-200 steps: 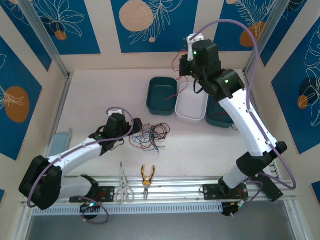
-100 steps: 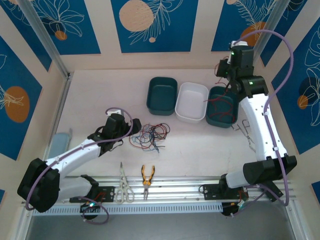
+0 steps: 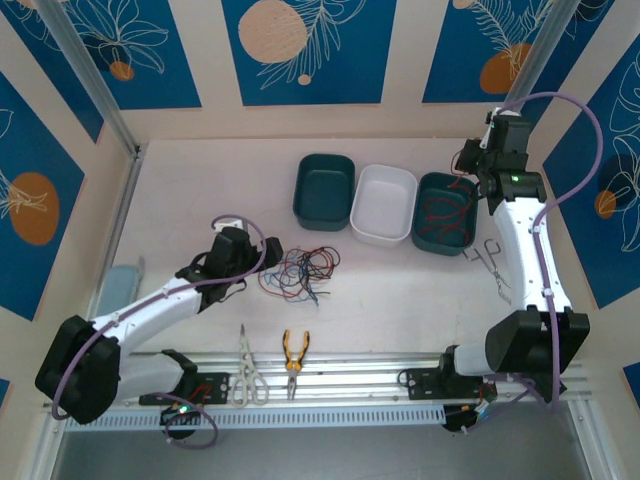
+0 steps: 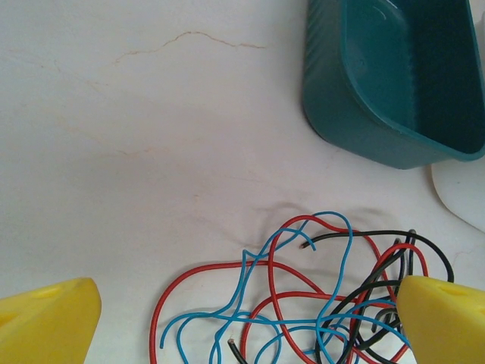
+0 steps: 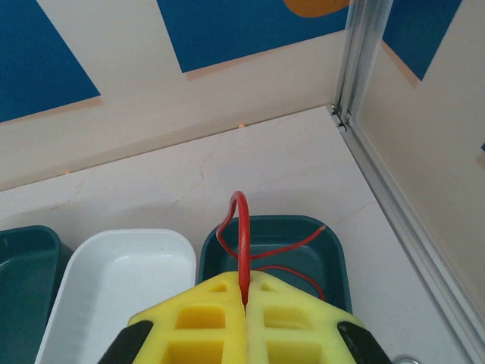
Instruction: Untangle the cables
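Observation:
I keep moving my right gripper down into that bin (image 3: pixel 443 222) and let go there, as the red cable (image 3: pixel 461 182) is clear of the tangle and trails into the teal bin.
A tangle of red, blue and black cables (image 3: pixel 300 270) lies on the table mid-left. My left gripper (image 3: pixel 268 252) sits just left of it, open; in the left wrist view its yellow fingers (image 4: pixel 45 322) straddle the cables (image 4: pixel 303 303) without touching them. My right gripper (image 3: pixel 473 163) hovers over the far edge of the right teal bin (image 3: pixel 424 240). It is shut on a red cable (image 5: pixel 242 227), which loops up from the jaws and trails down into that bin (image 5: pixel 333 246). Another red cable's loops (image 3: pixel 440 212) lie inside the bin.
A white bin (image 3: pixel 383 205) and a second teal bin (image 3: pixel 324 190) stand left of the right one, both holding nothing. Scissors (image 3: pixel 247 370) and orange-handled pliers (image 3: pixel 294 358) lie at the near rail. Metal forceps (image 3: pixel 490 262) rest by the right arm.
The right arm has swung right from above the left bins to the far right bin, carrying the red cable, which still hangs from the gripper above that bin. The left arm has not moved.

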Controlling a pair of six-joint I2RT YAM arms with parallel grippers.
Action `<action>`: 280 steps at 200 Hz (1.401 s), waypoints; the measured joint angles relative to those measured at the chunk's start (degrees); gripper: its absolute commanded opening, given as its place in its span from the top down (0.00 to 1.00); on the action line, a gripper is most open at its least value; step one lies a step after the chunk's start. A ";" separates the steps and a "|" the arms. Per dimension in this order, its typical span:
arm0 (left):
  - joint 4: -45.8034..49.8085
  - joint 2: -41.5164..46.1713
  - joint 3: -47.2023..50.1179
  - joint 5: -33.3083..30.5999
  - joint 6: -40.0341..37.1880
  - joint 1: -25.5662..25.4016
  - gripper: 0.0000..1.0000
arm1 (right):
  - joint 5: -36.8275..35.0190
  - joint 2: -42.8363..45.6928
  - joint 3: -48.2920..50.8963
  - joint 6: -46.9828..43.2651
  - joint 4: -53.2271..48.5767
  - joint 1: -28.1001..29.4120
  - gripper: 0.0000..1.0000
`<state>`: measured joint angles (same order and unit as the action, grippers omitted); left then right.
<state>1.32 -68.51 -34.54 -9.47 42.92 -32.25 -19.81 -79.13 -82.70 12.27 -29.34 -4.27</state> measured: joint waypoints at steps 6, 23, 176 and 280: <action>0.04 -0.20 0.00 0.00 -0.02 0.00 0.00 | 0.35 -0.26 0.09 0.02 0.28 -0.09 1.00; 0.04 -0.50 0.00 0.02 -0.02 0.00 0.00 | 1.01 -1.60 0.35 0.02 1.62 -0.26 1.00; 0.13 -1.44 0.00 0.00 -1.31 0.11 0.00 | 5.75 -3.98 12.92 4.39 -0.98 -1.53 1.00; 0.13 -1.42 0.00 0.00 -1.31 0.13 0.00 | 6.34 -15.96 13.14 8.28 -4.98 -3.15 1.00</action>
<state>1.45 -69.93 -34.54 -9.47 41.60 -32.12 -13.47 -95.09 -69.56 20.56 -34.33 -7.42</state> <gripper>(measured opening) 0.998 0.046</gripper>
